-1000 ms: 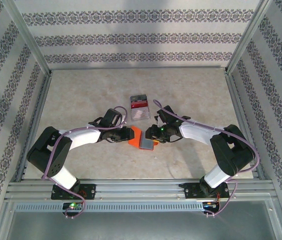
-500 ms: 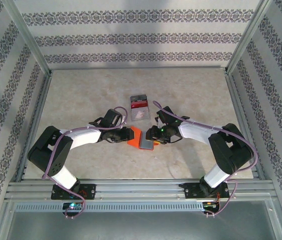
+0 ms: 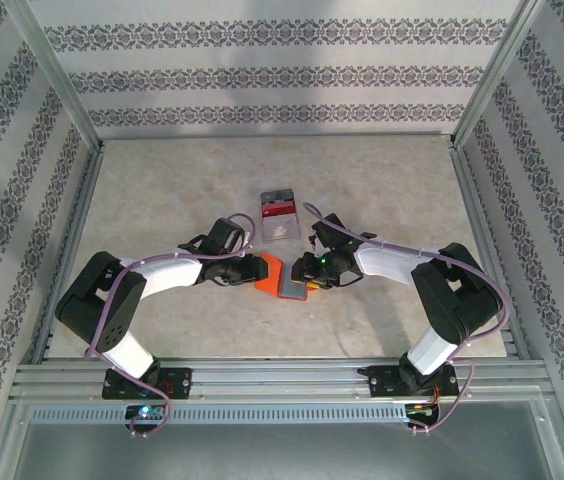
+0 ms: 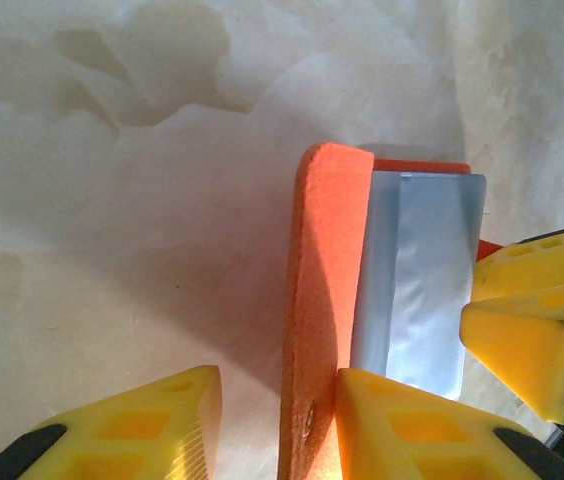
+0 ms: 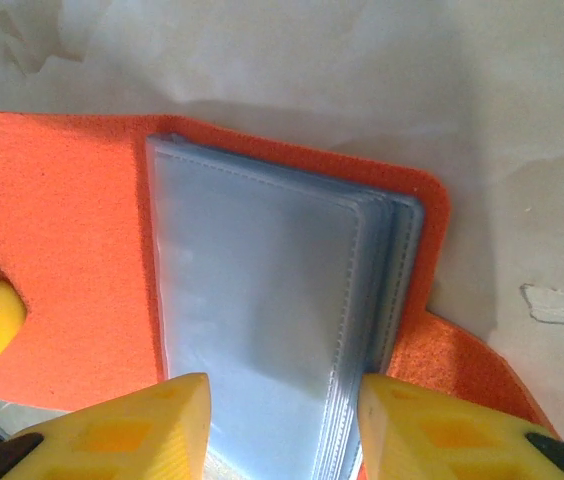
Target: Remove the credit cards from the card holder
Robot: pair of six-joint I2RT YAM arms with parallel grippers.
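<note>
The top grey-blue sleeve looks empty. Next, my right gripper flips the sleeves over toward the orange flap before my left gripper grabs hold there.
The orange card holder lies open at mid-table, its grey-blue sleeves facing up. In the left wrist view its orange flap stands on edge between my left gripper's yellow fingers. The right finger touches the flap and the left finger stands apart from it, so that gripper is only part open. My right gripper is open, its fingers straddling the stack of grey-blue sleeves over the orange cover. I can make out no credit card in the sleeves. From above, the left gripper and right gripper flank the holder.
A clear tray with red and pale contents sits just behind the holder, close to both grippers. Metal rails border the table's near edge, and patterned walls stand on three sides.
The right arm's elbow has moved slightly left. The left arm and the holder look unmoved.
</note>
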